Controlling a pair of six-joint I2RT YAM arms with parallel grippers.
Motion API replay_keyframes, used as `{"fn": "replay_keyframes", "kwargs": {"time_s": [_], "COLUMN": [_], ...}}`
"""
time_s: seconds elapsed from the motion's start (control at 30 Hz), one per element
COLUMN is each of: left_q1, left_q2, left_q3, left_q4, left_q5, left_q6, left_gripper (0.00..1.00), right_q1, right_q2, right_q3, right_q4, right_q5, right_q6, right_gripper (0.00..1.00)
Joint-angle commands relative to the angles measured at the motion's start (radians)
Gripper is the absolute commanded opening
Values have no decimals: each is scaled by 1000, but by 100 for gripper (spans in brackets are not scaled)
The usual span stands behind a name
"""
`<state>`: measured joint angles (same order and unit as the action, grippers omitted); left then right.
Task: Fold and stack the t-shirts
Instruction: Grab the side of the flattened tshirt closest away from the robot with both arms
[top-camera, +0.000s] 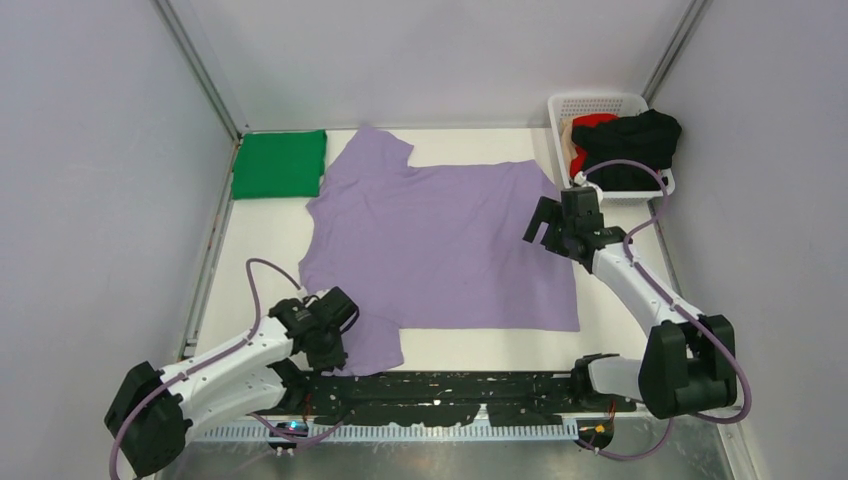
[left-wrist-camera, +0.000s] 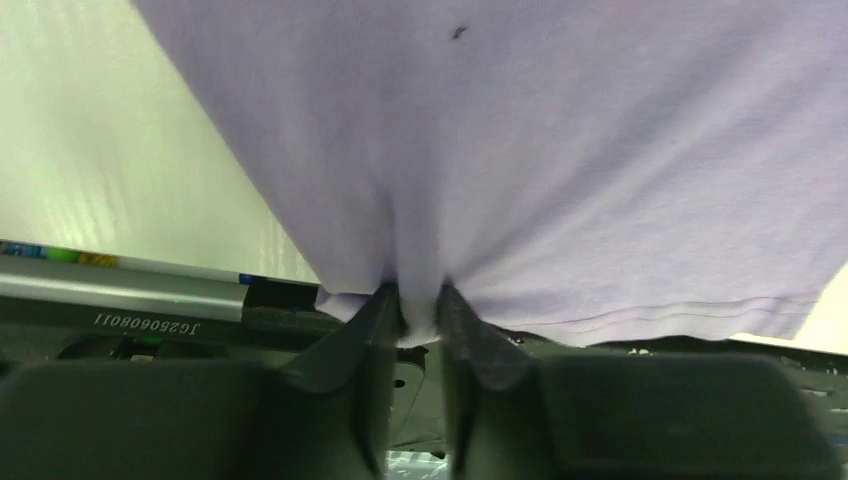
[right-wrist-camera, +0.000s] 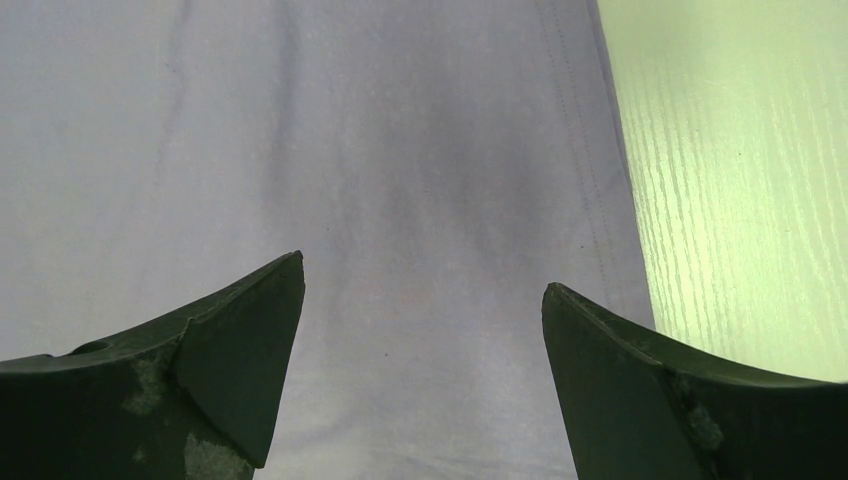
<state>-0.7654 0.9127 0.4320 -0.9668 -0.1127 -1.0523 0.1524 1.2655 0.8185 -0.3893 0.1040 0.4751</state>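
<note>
My left gripper is holding the t-shirt's near sleeve (top-camera: 376, 347) while the hem's near corner (top-camera: 571, 322) is lying loose. My right gripper should therefore pinch that corner before it folds the t-shirt's near side over.
A lavender-purple t-shirt (top-camera: 440, 245) lies spread flat across the middle of the table. My left gripper (top-camera: 335, 335) is shut on its near left sleeve; in the left wrist view the cloth (left-wrist-camera: 520, 150) is pinched between the fingers (left-wrist-camera: 372, 320). My right gripper (top-camera: 545, 222) hovers open over the shirt's right edge; in the right wrist view the cloth (right-wrist-camera: 400, 200) fills the gap between its spread fingers (right-wrist-camera: 250, 350). A folded bright green t-shirt (top-camera: 279, 165) lies at the far left. Black (top-camera: 630, 150) and red (top-camera: 594, 121) t-shirts sit in the basket.
A white perforated basket (top-camera: 600, 102) stands at the far right corner. Grey walls close in the table on three sides. A black rail (top-camera: 460, 392) with the arm bases runs along the near edge. Bare tabletop (right-wrist-camera: 740, 180) shows right of the shirt.
</note>
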Motion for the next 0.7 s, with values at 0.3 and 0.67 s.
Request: {"fn": "replay_keyframes", "kwargs": {"time_s": [0.3,0.67], "left_q1": [-5,-5], "left_q2": [-15,53], "left_q3": [72,150], "left_q4": [70,-3], "left_q5": [20,108], "left_q6": [1,104], "left_gripper": [0,0], "right_q1": [-13,-13], "right_q2": [-269,-501], "right_q3": [-108,-260], "right_q4": [-205,-512], "right_q5": [129,130], "right_q6": [97,296], "right_gripper": [96,98]}}
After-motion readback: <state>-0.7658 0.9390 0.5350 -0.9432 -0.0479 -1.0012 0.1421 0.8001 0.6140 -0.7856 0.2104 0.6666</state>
